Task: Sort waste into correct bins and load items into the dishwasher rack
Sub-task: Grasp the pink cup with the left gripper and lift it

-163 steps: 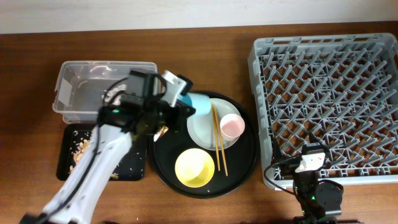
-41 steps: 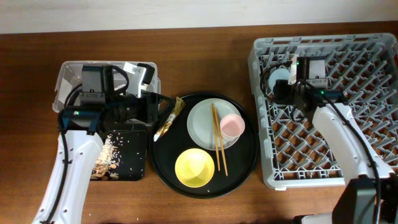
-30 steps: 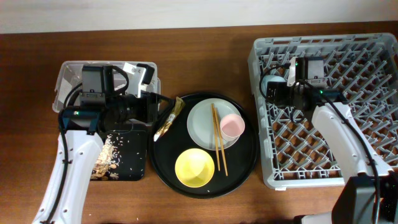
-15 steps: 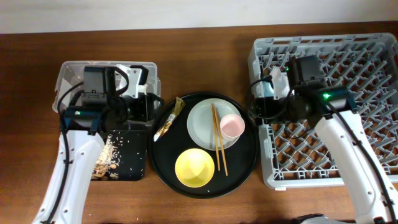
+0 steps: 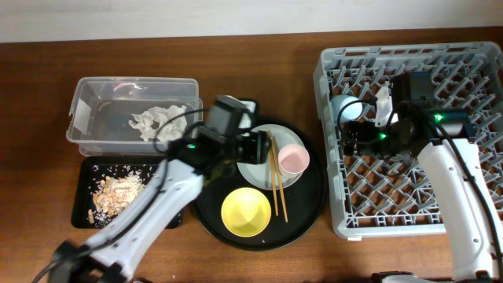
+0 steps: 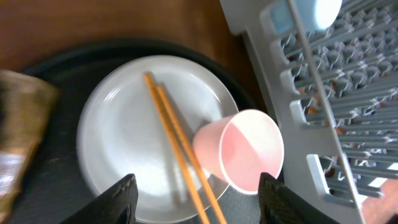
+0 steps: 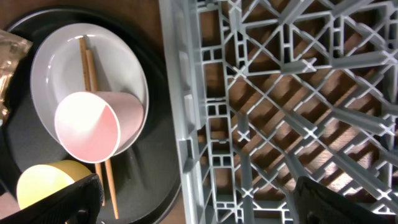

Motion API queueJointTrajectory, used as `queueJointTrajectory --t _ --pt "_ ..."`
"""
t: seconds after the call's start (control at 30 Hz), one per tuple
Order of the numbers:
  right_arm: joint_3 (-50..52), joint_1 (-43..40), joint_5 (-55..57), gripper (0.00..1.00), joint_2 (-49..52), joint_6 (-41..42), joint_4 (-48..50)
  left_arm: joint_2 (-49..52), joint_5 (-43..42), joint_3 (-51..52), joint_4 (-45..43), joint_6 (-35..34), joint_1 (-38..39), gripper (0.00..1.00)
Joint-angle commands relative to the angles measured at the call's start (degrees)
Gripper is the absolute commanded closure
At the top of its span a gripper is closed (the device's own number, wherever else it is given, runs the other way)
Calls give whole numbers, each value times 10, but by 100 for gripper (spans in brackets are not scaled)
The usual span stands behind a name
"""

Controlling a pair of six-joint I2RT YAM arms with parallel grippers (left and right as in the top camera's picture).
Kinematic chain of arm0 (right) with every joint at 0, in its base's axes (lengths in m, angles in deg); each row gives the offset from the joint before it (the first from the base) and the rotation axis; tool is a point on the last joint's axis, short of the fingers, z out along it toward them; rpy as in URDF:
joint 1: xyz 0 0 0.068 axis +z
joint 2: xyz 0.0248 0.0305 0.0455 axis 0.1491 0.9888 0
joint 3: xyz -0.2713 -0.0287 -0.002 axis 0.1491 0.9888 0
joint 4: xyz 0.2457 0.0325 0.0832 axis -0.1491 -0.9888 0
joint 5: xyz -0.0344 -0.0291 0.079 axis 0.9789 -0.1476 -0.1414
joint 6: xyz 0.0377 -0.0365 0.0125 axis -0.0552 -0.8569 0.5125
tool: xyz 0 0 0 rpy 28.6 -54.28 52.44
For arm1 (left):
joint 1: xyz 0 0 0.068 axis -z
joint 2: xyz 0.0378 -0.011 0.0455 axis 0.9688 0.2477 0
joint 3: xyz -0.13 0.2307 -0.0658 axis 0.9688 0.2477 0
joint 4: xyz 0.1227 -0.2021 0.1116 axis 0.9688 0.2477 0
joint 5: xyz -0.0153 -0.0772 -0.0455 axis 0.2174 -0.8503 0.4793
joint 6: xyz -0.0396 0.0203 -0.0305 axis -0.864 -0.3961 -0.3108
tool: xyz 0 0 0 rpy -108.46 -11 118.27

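Note:
Next, my left gripper picks up the pink cup (image 5: 294,159) by the cup's rim (image 5: 281,161) and passes it to my right gripper, because the cup stands upright on the plate with its opening up.
My left gripper (image 6: 199,202) (image 5: 255,146) hangs open over the pale plate (image 6: 124,124) on the round black tray. The chopsticks (image 6: 177,149) lie across the plate, and the pink cup (image 6: 239,155) stands upright against them. The yellow bowl (image 5: 246,212) sits at the tray's front. At the tray's left edge lies the brown-gold wrapper (image 6: 18,143). My right gripper (image 7: 202,205) (image 5: 351,138) is open and empty above the left edge of the grey dishwasher rack (image 5: 440,181). The blue cup (image 5: 346,106) stands in the rack's back-left part.
The clear tub (image 5: 94,118) at back left holds a crumpled white napkin (image 5: 161,119). In front of it the shallow black tray (image 5: 86,216) holds brown food scraps (image 5: 116,190). The round black tray (image 5: 314,200) lies between the bins and the rack.
My left arm has swung right from the clear tub to above the plate, jaws wider; a napkin shows in the tub. My right arm has shifted right, clear of the blue cup.

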Motion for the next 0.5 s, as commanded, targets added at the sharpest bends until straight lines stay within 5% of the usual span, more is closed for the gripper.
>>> queueJointTrajectory --t 0.0,0.17,0.3,0.47 --pt "0 -3 17 1 2 -2 -2 68 21 7 -31 -25 38 39" --pt "0 -3 17 1 2 -2 -2 126 21 7 -61 -25 71 41" --pt "0 -3 17 1 2 -2 -2 131 35 7 -66 -25 73 75" --pt "0 -3 16 1 2 -2 -2 130 40 6 -67 -25 73 100"
